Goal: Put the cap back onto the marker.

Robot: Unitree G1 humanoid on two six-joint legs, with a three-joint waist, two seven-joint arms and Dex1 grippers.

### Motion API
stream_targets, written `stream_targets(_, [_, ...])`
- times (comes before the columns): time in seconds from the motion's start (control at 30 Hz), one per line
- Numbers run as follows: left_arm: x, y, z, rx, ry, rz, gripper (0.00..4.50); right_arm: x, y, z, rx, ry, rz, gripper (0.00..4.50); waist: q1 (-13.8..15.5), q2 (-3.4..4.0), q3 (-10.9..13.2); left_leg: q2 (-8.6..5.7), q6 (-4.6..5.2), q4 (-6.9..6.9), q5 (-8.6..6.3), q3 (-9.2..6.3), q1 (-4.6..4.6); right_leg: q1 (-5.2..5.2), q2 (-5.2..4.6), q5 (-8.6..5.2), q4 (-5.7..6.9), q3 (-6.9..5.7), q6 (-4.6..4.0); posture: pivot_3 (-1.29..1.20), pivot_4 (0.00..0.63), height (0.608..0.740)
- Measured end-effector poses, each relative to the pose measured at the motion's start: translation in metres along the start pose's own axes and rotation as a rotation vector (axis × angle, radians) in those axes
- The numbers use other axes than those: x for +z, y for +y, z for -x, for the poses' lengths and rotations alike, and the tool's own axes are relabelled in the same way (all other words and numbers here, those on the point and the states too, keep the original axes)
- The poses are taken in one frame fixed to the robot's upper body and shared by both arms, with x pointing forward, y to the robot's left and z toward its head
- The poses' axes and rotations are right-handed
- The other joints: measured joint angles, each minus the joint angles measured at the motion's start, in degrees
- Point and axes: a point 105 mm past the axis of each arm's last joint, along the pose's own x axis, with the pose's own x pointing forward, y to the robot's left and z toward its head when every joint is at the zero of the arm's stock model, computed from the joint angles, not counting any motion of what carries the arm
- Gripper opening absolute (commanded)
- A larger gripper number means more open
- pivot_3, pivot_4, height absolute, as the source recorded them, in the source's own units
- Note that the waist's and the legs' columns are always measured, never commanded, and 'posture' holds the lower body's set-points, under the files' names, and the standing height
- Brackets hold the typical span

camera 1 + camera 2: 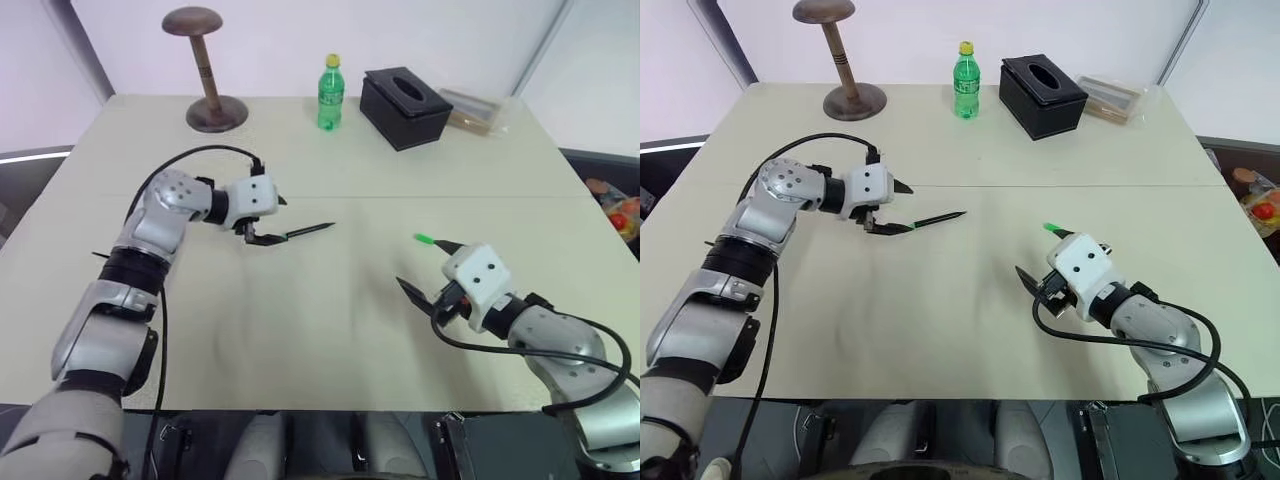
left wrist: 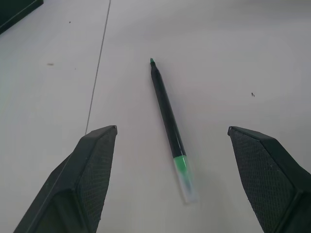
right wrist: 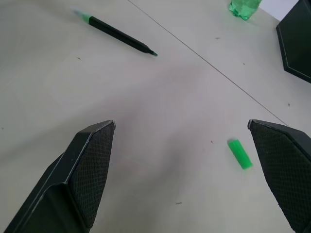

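My gripper will push the green cap (image 1: 424,239) and the marker together. The cap will slide straight over the marker's tip end (image 3: 147,49) and stay on, because that end narrows smoothly.
The marker (image 1: 308,231) is a thin black stick lying flat on the beige table, left of centre, with a green band and clear end toward my left gripper. My left gripper (image 1: 268,222) hovers over that end, open, its fingers astride the marker (image 2: 167,116) without touching it. The cap (image 1: 425,240), a tiny bright green cylinder, lies on the table to the right of centre. My right gripper (image 1: 428,265) is open just in front of the cap; in the right wrist view the cap (image 3: 240,154) lies near one finger, apart from it.
At the back of the table (image 1: 330,330) stand a wooden hat stand (image 1: 208,75), a green bottle (image 1: 330,95), a black tissue box (image 1: 405,107) and a clear packet (image 1: 475,110). A seam (image 1: 450,197) crosses the table.
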Motion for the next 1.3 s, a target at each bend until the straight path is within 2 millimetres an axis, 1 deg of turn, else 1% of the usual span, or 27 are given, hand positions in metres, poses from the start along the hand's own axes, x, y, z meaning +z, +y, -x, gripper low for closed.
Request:
stream_targets(0.13, [0.000, -0.001, 0.000, -0.008, -0.002, 0.006, 3.83, 0.000, -0.003, 0.001, -0.012, -0.001, 0.002, 4.50, 0.1, 0.00, 0.0, 0.00, 0.00, 0.00, 0.00, 0.00, 0.00, 0.01, 0.00, 0.00, 0.00, 0.00, 0.00, 0.00, 0.150, 0.740])
stream_targets(0.33, [0.003, -0.009, -0.004, -0.038, -0.014, 0.026, 3.83, -0.003, -0.006, 0.005, -0.030, 0.014, -0.004, 4.50, 0.1, 0.00, 0.0, 0.00, 0.00, 0.00, 0.00, 0.00, 0.00, 0.01, 0.00, 0.00, 0.00, 0.01, 0.00, 0.00, 0.150, 0.740])
stream_targets(0.47, [0.001, -0.008, -0.004, -0.032, -0.007, 0.033, 3.83, -0.005, -0.005, 0.006, -0.045, 0.012, -0.023, 4.50, 0.1, 0.00, 0.0, 0.00, 0.00, 0.01, 0.00, 0.00, 0.00, 0.01, 0.00, 0.00, 0.01, 0.01, 0.00, 0.00, 0.150, 0.740])
stream_targets(0.67, [0.002, 0.006, -0.013, 0.087, -0.049, 0.083, 3.83, -0.005, -0.006, 0.005, -0.089, -0.007, -0.048, 4.50, 0.1, 0.00, 0.0, -0.02, 0.00, 0.04, 0.00, 0.00, 0.00, 0.01, -0.01, 0.00, 0.03, 0.01, 0.00, 0.00, 0.150, 0.740])
stream_targets(0.8, [0.004, 0.012, -0.015, 0.114, -0.076, 0.124, 3.83, -0.003, -0.009, 0.005, -0.117, -0.021, -0.044, 4.50, 0.1, 0.00, 0.0, -0.02, 0.00, 0.04, 0.00, 0.00, 0.00, 0.01, 0.00, 0.00, 0.04, 0.00, 0.00, 0.00, 0.150, 0.740])
stream_targets(0.97, [-0.005, 0.006, -0.024, 0.082, -0.094, 0.249, 3.83, 0.001, -0.013, 0.005, -0.165, -0.046, -0.037, 4.50, 0.0, 0.00, 0.0, -0.02, 0.00, 0.06, 0.00, 0.01, 0.01, 0.00, 0.02, 0.00, 0.08, 0.01, 0.00, 0.00, 0.150, 0.740])
stream_targets(1.07, [-0.010, 0.003, -0.028, 0.045, -0.084, 0.320, 3.83, 0.000, -0.014, 0.005, -0.186, -0.045, -0.038, 4.50, 0.1, 0.00, 0.0, -0.07, 0.00, 0.06, 0.00, 0.01, 0.01, 0.00, 0.03, 0.00, 0.09, 0.00, 0.00, 0.00, 0.150, 0.740])
stream_targets(1.2, [-0.022, -0.003, -0.037, 0.022, -0.054, 0.391, 3.83, -0.002, -0.009, 0.005, -0.197, -0.039, -0.053, 4.50, 0.1, 0.00, 0.0, -0.07, 0.00, 0.09, 0.00, 0.02, 0.01, -0.01, 0.03, 0.00, 0.11, 0.01, 0.00, 0.00, 0.150, 0.740])
stream_targets(1.3, [-0.026, -0.002, -0.040, 0.034, -0.027, 0.397, 3.83, -0.001, -0.005, 0.006, -0.211, -0.045, -0.059, 4.50, 0.1, 0.00, 0.0, -0.08, 0.00, 0.09, 0.00, 0.01, 0.01, -0.02, 0.04, 0.00, 0.13, 0.01, 0.00, 0.00, 0.150, 0.740])
